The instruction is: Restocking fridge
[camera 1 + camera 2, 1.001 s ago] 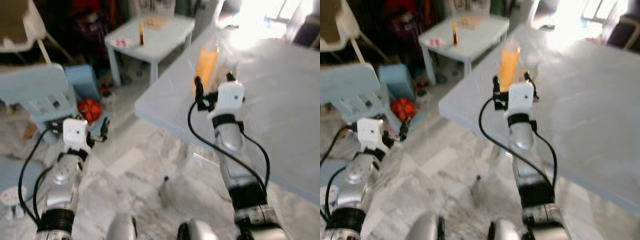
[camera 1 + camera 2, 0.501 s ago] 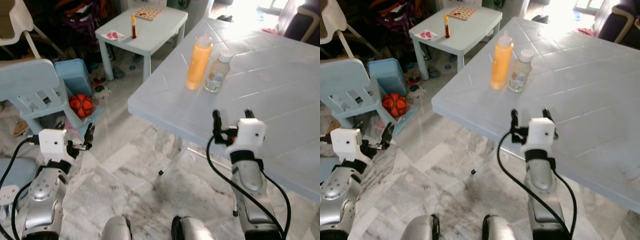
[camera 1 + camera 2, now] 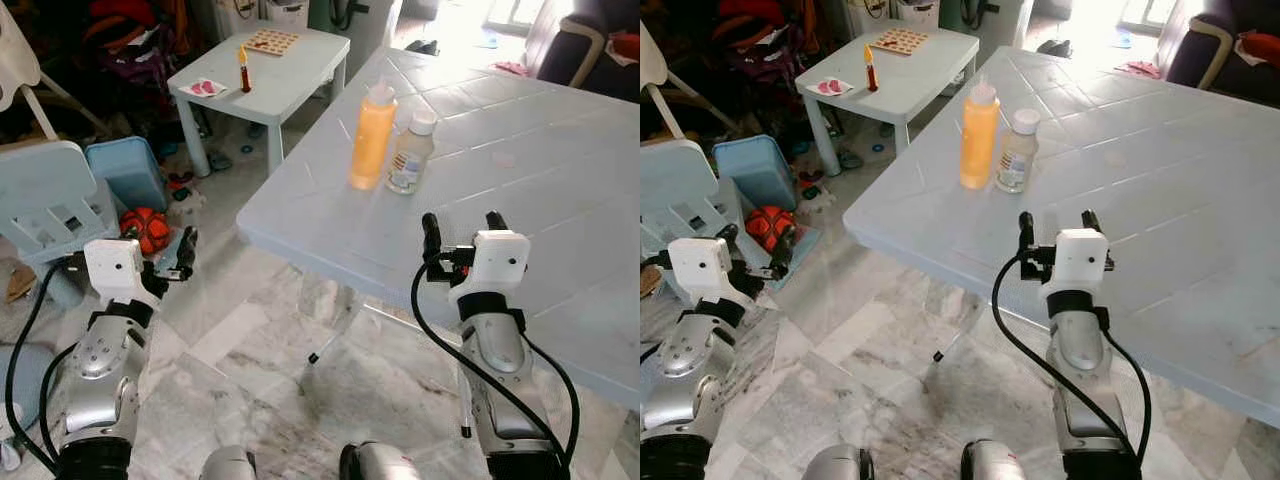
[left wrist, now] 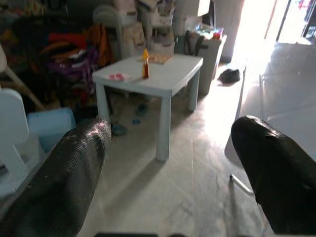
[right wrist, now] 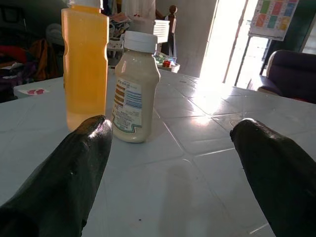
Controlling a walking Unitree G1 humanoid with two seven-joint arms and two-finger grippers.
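Observation:
My gripper should expect liquid nearly up to the cap when it carries the orange bottle (image 3: 370, 150), because light glows through the bottle up to its shoulder (image 3: 379, 106).
An orange bottle (image 3: 371, 135) and a smaller cream bottle with a white cap (image 3: 408, 152) stand side by side near the left edge of the pale blue table (image 3: 560, 200). My right gripper (image 3: 463, 225) hovers open over the table's near part, a short way in front of the two bottles, with nothing between its fingers. In the right wrist view the orange bottle (image 5: 85, 64) and the cream bottle (image 5: 134, 89) stand upright just beyond the fingertips (image 5: 79, 168). My left gripper (image 4: 170, 182) is open and empty, held low over the floor left of the table.
A small white table (image 3: 262, 70) with a little bottle (image 3: 242, 73) stands at the back left. A blue child's chair (image 3: 40, 200), a blue bin (image 3: 125, 170) and an orange ball (image 3: 145, 225) crowd the floor on the left. Marble floor (image 3: 300, 380) lies below.
The view has steadied and shifted. My right gripper, close against the orange bottle a second ago, now sits farther back from both bottles. Both grippers stay open.

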